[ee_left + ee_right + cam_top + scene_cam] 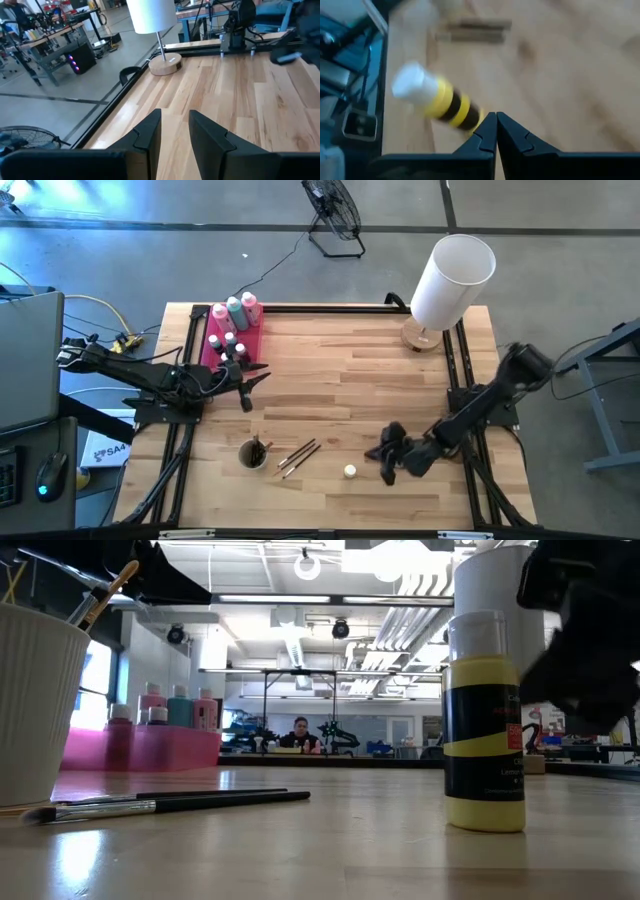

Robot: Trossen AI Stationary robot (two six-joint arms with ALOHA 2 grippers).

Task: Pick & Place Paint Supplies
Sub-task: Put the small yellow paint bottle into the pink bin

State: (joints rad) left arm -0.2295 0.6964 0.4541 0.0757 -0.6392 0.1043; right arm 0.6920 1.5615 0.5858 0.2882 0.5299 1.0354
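Next, I push the yellow paint bottle [350,471] toward the table's middle [337,396] with my shut right gripper first, because the bottle stands near the front edge, far from the pink tray.
A small yellow paint bottle [350,471] with a white cap and a black band stands upright on the wood table [400,380] near its front edge; it shows large in the low view [485,720]. My right gripper [386,463] is shut and hovers just to the bottle's right, its tips [496,120] well above the table. Three thin brushes [298,457] lie flat beside a white cup [253,453] that holds more brushes. Pink and teal bottles [235,310] stand in the pink tray [210,345]. My left gripper [175,120] is open and has nothing in it, next to the tray [252,377].
A white cylinder lamp [450,275] on a wooden foot stands at the table's far right corner. Black rails [455,370] run along the table's sides. Bare wood lies across the table's middle.
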